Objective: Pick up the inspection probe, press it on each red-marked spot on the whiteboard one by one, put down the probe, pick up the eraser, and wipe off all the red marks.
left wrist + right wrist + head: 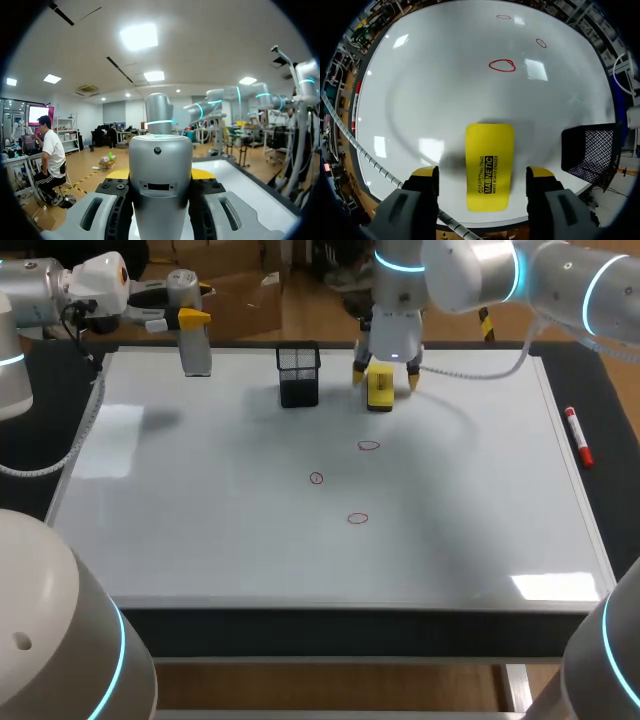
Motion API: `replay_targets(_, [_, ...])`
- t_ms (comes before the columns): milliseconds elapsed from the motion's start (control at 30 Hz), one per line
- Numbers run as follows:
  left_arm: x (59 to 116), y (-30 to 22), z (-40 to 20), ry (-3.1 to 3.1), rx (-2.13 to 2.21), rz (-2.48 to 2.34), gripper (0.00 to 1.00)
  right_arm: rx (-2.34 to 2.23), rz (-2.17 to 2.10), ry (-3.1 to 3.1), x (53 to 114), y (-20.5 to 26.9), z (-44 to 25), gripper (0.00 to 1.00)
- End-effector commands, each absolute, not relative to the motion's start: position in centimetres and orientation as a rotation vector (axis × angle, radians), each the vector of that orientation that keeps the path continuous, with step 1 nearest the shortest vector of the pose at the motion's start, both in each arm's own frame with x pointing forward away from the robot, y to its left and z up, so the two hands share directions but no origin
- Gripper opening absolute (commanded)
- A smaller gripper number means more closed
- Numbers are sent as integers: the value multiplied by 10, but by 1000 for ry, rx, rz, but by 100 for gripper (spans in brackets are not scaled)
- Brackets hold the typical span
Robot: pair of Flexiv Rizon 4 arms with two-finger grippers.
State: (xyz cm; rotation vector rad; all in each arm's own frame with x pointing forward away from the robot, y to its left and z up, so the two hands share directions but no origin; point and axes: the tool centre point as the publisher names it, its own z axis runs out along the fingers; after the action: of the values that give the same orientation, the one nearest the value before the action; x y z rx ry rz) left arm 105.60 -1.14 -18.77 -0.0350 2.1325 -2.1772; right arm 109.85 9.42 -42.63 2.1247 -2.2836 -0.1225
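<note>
One red circle shows a short stroke (316, 478) inside it, so that stroke should remain when the robot wipes the circle away with the yellow eraser (380, 388).
The grey cylindrical inspection probe (196, 348) hangs over the far left corner of the whiteboard (200, 540), and my left gripper (190, 316) is shut on it. In the left wrist view the probe (160, 155) fills the space between the fingers of that gripper (160, 175). The yellow eraser (380, 390) lies flat near the board's far edge. My right gripper (384, 375) straddles it, open. Seen from the right wrist, the eraser (489, 150) lies between the fingers of the gripper (482, 172) with a gap on each side. Three red circles (369, 446) (316, 478) (357, 518) mark the middle of the board.
A black mesh pen holder (299, 375) stands just left of the eraser, close to the right gripper; it shows beside the gripper in the right wrist view (587, 150). A red marker (578, 436) lies off the board's right edge.
</note>
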Motion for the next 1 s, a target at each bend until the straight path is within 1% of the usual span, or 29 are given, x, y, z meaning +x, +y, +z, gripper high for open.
replay_targets(33, [1057, -11, -187, 2133, -32, -2179, 0, 2122, -114, -2275, 1101, 95, -423, 0])
replay_targets(233, [1057, -11, -187, 2133, -32, -2179, 0, 2121, -96, -2292, 1099, 94, -415, 0])
replay_targets(367, [1057, -11, -187, 2133, -32, -2179, 0, 2065, -66, -2356, 1099, 85, -407, 0])
replay_targets(667, [1057, -11, -187, 2133, -32, -2179, 0, 1844, 59, -2557, 1096, 49, -373, 0])
replay_targets(1000, [1057, -11, -187, 2133, -32, -2179, 0, 1587, 93, -2732, 1068, 5, -352, 0])
